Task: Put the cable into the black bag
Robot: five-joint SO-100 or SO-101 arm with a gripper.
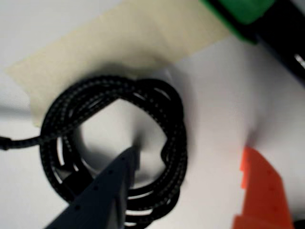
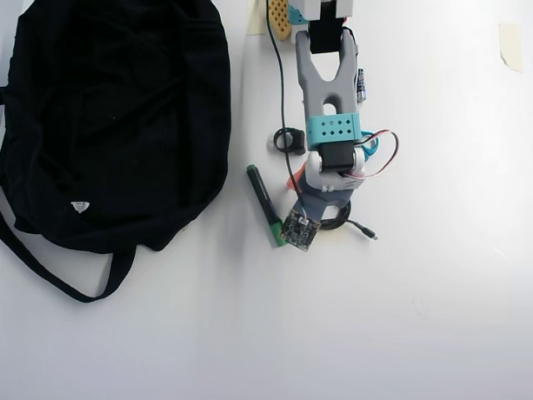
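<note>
Parts of the cord [image 1: 135, 88] cross and wind around each other, so the cable [image 1: 175, 138] will keep its round coil shape when I lift the side of the loop.
The cable [image 1: 171, 143] is a wound loop of black braided cord lying flat on the white table, its tail running off to the left in the wrist view. My gripper [image 1: 189, 152] is open and low over it. The dark finger [image 1: 112, 183] points into the loop's hollow, the orange finger [image 1: 262, 191] stands outside to the right, and the loop's right side lies between them. In the overhead view only part of the cable [image 2: 343, 218] and its plug [image 2: 371, 236] show from under the arm [image 2: 333, 125]. The black bag [image 2: 117, 117] lies far left.
A strip of beige tape [image 1: 119, 47] lies under the loop's far side. A green and black marker [image 2: 265, 206] lies just left of the gripper in the overhead view, also in the wrist view's top right as the marker [image 1: 248, 14]. A black wristwatch [image 2: 287, 140] sits beside the arm.
</note>
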